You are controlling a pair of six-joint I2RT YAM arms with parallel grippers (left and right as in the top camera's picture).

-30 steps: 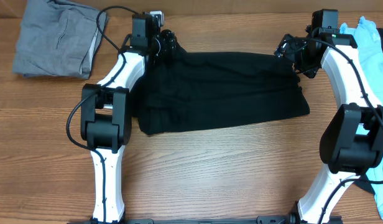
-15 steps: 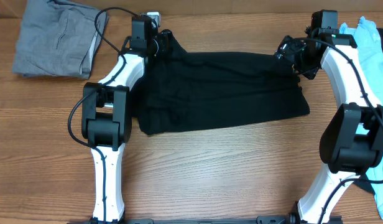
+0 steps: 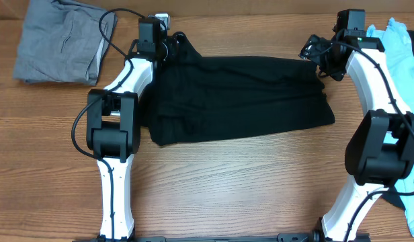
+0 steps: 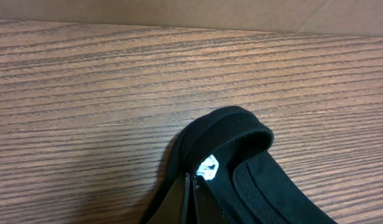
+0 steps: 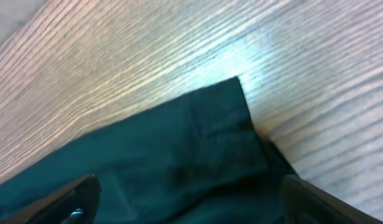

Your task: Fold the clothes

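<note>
Next, my right gripper closes, as the black shirt's far corner [image 3: 310, 64] lies loose under it. It should pinch that corner [image 3: 314, 64] before my left gripper lifts the shirt's raised fold.
The clothes, a black shirt [image 3: 240, 97], lie flattened into a wide band across the table's middle. My left gripper [image 3: 172, 46] sits at the shirt's far left corner. In the left wrist view its fingers [image 4: 179, 202] are shut on a raised fold of black fabric [image 4: 232, 127], with a bit of white label [image 4: 208, 167] showing at the tips. My right gripper [image 3: 314, 51] hovers over the far right corner. In the right wrist view its fingers [image 5: 76, 196] stand wide open on either side of the shirt's corner [image 5: 185, 137], with nothing gripped.
A grey folded garment [image 3: 62, 40] lies at the far left corner of the table. A light blue shirt [image 3: 403, 50] lies at the right edge beside the right arm. Bare wooden table [image 3: 234, 188] stretches in front of the black shirt.
My left gripper has shut on the shirt's far left corner and pulled slightly back and left. The right gripper has shifted a little toward the far edge, still open.
</note>
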